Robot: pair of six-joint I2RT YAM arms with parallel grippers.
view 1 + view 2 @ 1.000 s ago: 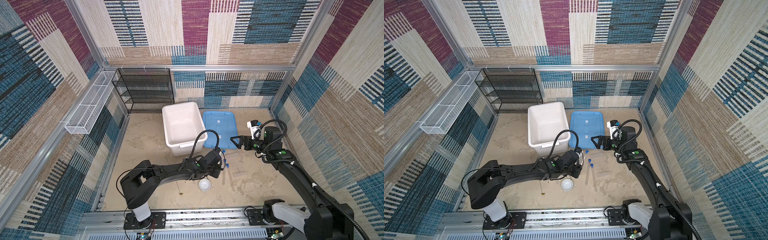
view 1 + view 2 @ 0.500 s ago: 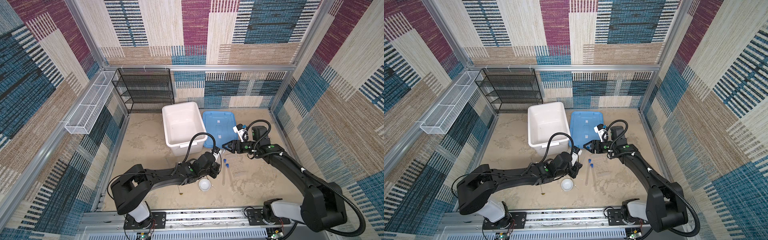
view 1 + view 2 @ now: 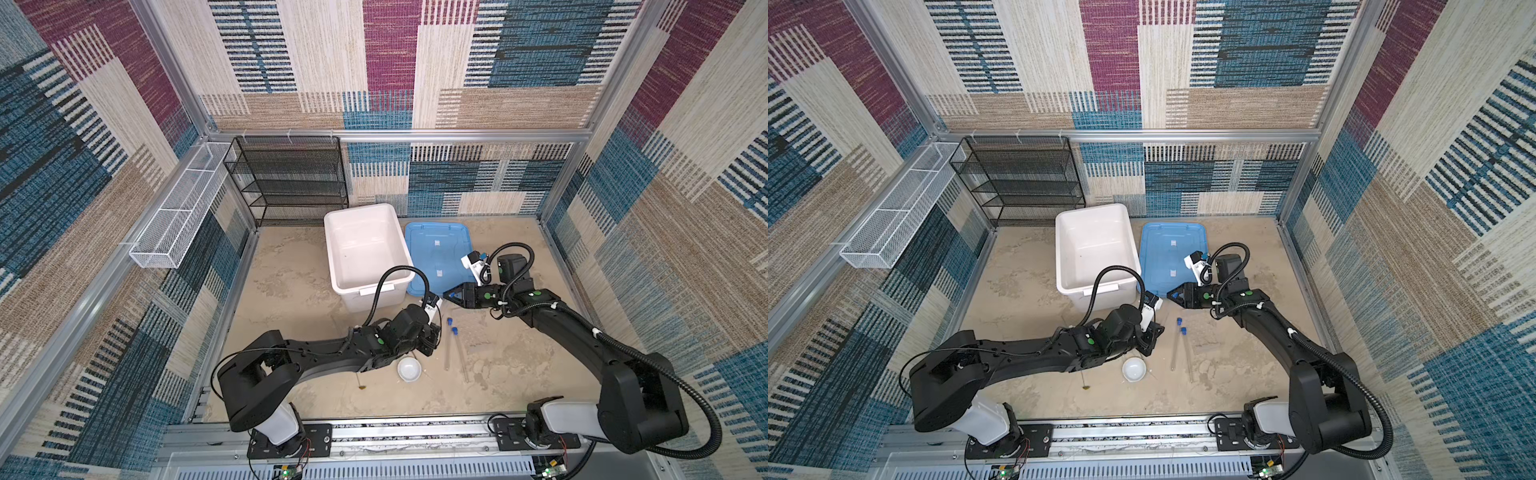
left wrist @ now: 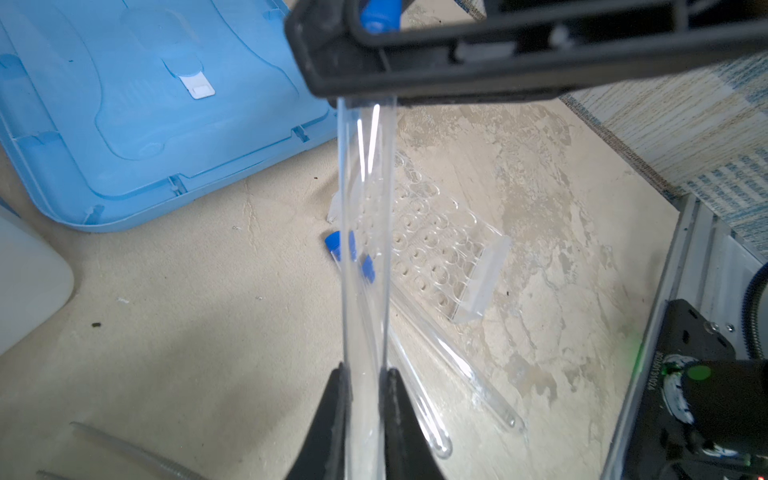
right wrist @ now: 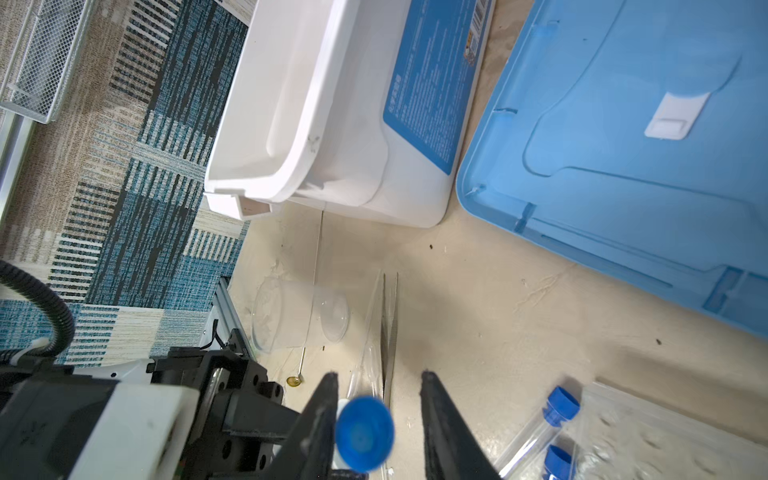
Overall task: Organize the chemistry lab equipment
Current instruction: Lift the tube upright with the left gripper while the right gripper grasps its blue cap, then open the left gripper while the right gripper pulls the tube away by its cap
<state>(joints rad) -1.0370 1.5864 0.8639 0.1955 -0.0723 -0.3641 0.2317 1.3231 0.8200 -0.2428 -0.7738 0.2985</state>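
The test tube's lower end (image 4: 365, 400), held in my left gripper, must go into the plate's wells, so my right gripper should grab the tube by its blue cap (image 5: 365, 434).
My left gripper (image 4: 365, 374) is shut on the lower end of a clear test tube (image 4: 365, 249). It hovers above the sand-coloured table in both top views (image 3: 432, 332) (image 3: 1152, 332). The tube's blue cap (image 5: 365, 432) sits between the fingers of my right gripper (image 5: 378, 380) (image 3: 448, 296). One finger touches the cap and a gap shows on the other side. Two more capped test tubes (image 3: 448, 345) (image 3: 459, 353) lie on the table. A white dish (image 3: 409, 369), a beaker (image 5: 299, 313) on its side, tweezers (image 5: 390, 332) and a brown-tipped rod (image 5: 295, 380) lie nearby.
A white box (image 3: 330, 249) stands behind the arms, its light-blue lid (image 3: 436, 249) flat beside it. A clear plate of round wells (image 4: 440, 249) lies by the loose tubes. A black mesh shelf (image 3: 291, 178) and a white wire basket (image 3: 178, 212) line the back left.
My right gripper has swung left to the left gripper and narrowed its jaws around the held tube's cap. The left arm has drawn back slightly, still gripping the tube.
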